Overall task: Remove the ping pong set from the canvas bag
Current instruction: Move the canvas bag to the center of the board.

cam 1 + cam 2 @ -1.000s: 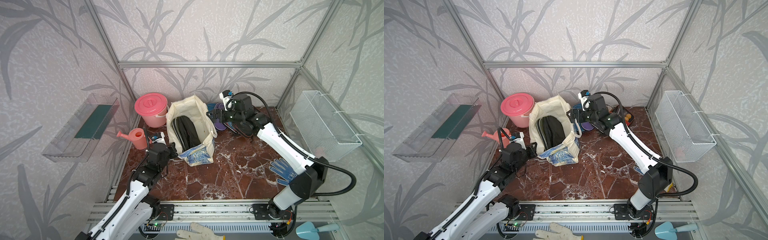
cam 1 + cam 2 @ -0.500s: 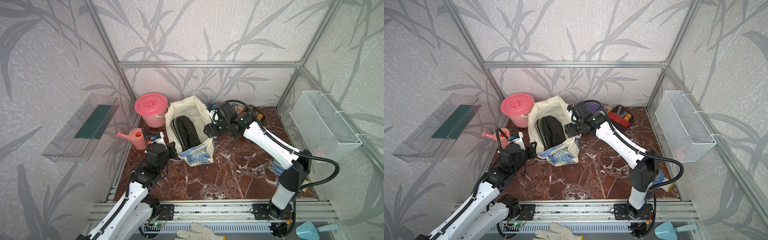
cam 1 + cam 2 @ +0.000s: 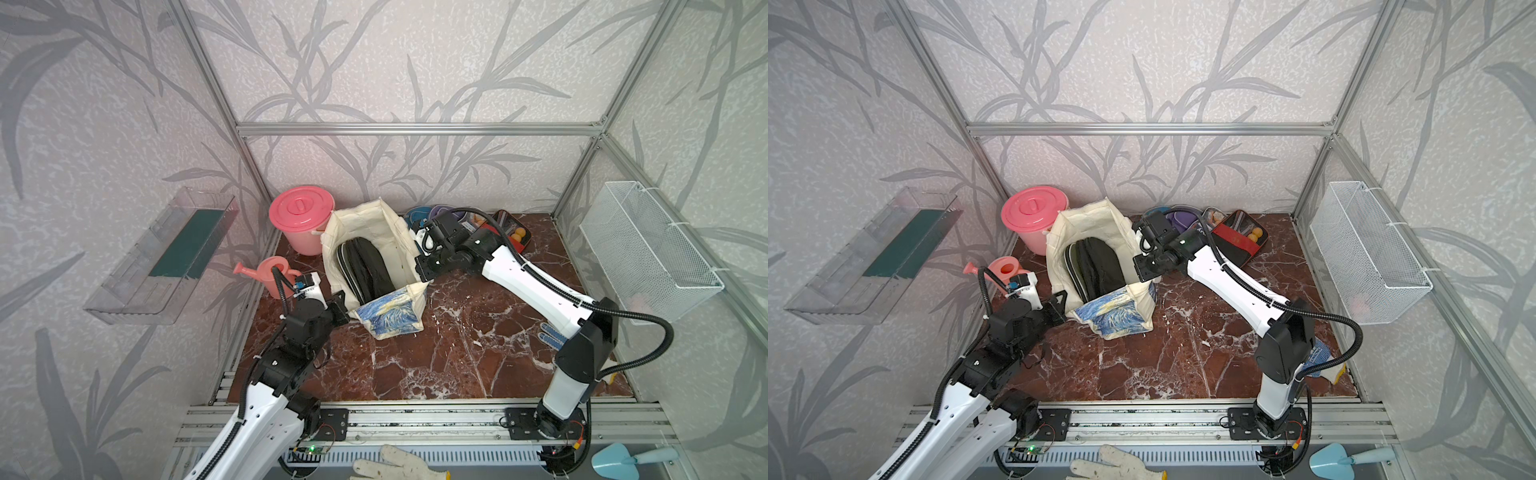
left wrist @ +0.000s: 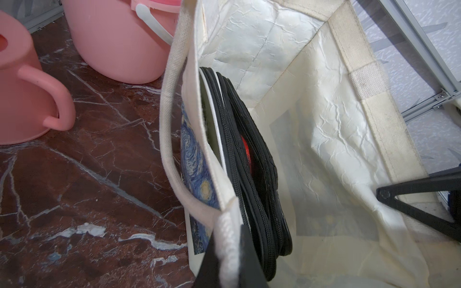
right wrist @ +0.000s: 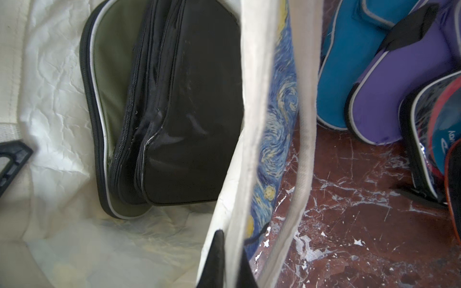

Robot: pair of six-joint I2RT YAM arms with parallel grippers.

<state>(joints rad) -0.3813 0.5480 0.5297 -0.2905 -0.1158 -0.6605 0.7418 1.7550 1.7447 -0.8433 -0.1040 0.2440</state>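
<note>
The robot's two grippers hold the canvas bag's rims point(image 3: 423, 283) and the cases are still inside, so the left gripper should keep the bag steady while the right gripper takes the black case point(image 3: 372, 269).
The canvas bag point(image 3: 362, 216) stands open at the back of the floor, with its blue swirl print point(image 3: 1113, 316) facing front. Black and olive cases of the ping pong set point(image 3: 365, 270) stand on edge inside it, a black one point(image 5: 189, 99) against an olive one point(image 5: 107, 74). My left gripper point(image 3: 343, 305) is shut on the bag's near left rim, as the left wrist view shows point(image 4: 229, 254). My right gripper point(image 3: 422, 270) is shut on the right rim point(image 5: 232, 254). Teal point(image 5: 349, 62), purple point(image 5: 399, 87) and black-red point(image 3: 511, 232) cases lie outside, behind the right arm.
A pink lidded bucket point(image 3: 301, 218) and a pink watering can point(image 3: 274, 274) stand left of the bag. A wire basket point(image 3: 648, 249) hangs on the right wall, a clear shelf point(image 3: 166, 257) on the left. A blue glove point(image 3: 552, 336) lies by the right arm.
My right gripper has swung from the pile of cases at the back over to the bag's right rim and shut on it. The left gripper has kept its hold.
</note>
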